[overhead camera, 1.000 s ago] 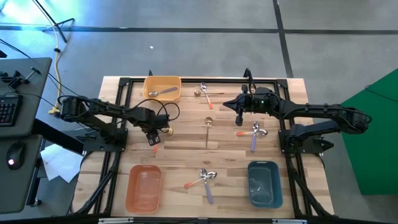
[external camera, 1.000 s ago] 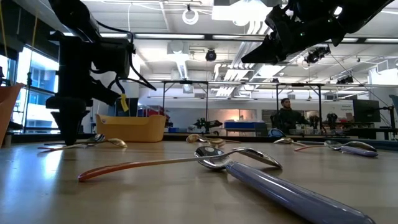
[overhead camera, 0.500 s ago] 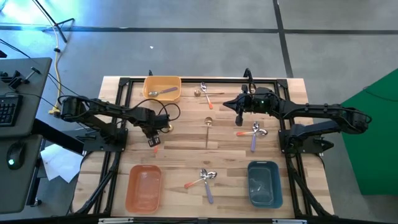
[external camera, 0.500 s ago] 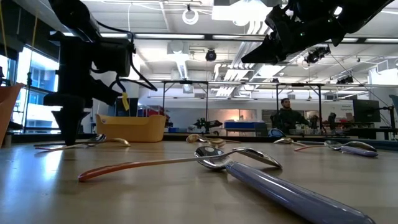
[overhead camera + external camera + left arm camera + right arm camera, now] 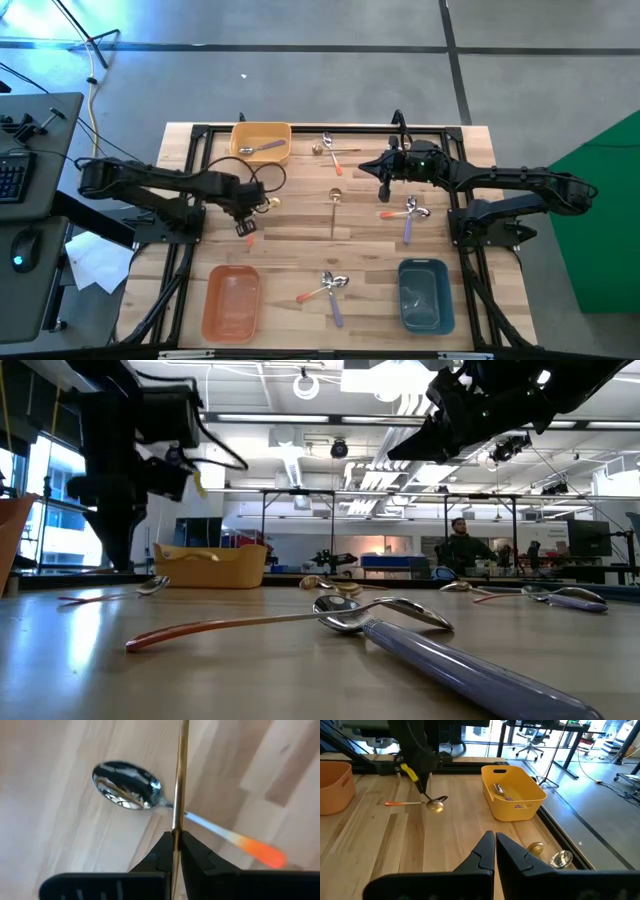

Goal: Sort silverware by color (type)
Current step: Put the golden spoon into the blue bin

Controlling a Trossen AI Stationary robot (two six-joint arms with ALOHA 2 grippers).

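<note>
Next, my right gripper grabs the gold spoon [image 5: 274, 203] near its bowl and takes it to the blue bin [image 5: 426, 297], since the bin is beyond my left gripper's reach.
My left gripper [image 5: 176, 836] stands over the table's left middle [image 5: 245, 222], shut on an all-gold spoon [image 5: 180, 775]. Under it an orange-handled spoon [image 5: 150, 795] lies flat on the wood. The right wrist view shows the gold spoon's bowl [image 5: 436, 807] raised beside that spoon. My right gripper [image 5: 495, 840] hangs shut with nothing in it above the far right middle [image 5: 384, 186]. More spoons lie in pairs at the near middle [image 5: 330, 285], right [image 5: 410, 212] and far middle [image 5: 330, 148]. A single gold spoon [image 5: 334, 205] lies at the centre. My left gripper pinches the gold spoon's thin handle [image 5: 176, 826] between its two fingertips. The fingers come from above, pointing down, and lie across the handle. The spoon is raised off the wood above the orange-handled spoon; its bowl end is tipped up highest.
A yellow bin [image 5: 262, 140] holding a lavender-handled spoon [image 5: 266, 148] stands at the far left. An orange bin [image 5: 232, 303] is at the near left and a blue bin [image 5: 424, 293] at the near right. Black frame rails run along the table's sides. A person sits in the room beyond.
My left gripper has shut on the gold spoon's handle and then risen, lifting the gold spoon off the table. The orange-handled spoon has stayed where it lay.
</note>
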